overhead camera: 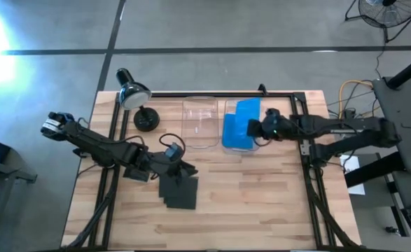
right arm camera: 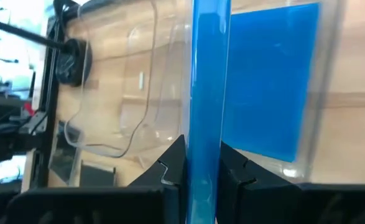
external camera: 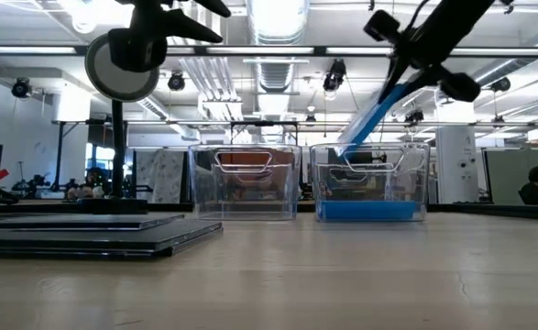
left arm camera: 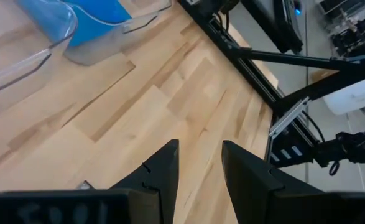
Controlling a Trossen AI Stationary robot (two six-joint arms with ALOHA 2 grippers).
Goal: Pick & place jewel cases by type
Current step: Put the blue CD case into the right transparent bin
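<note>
The blue jewel case's lower end is inside the clear bin's sides, so my right gripper should keep lowering it and let go above the flat blue cases.
My right gripper is shut on a bright blue jewel case and hovers over the right clear bin. More blue cases lie flat on that bin's floor. Several dark grey jewel cases lie in a loose stack on the table near its middle. My left gripper is open high above the far edge of that stack, with nothing between its fingers. The left clear bin holds no case. My right gripper pinches the blue jewel case between its two fingers, which close on its two flat faces near its upper end. The fingers reach in from the table's right side. The case is lifted and steeply tilted, its lower end dipping inside the right bin.
A black desk lamp stands at the table's far left, beside the left bin. A black frame rail runs along the table's right side. Bare wood lies near and right of the dark stack.
</note>
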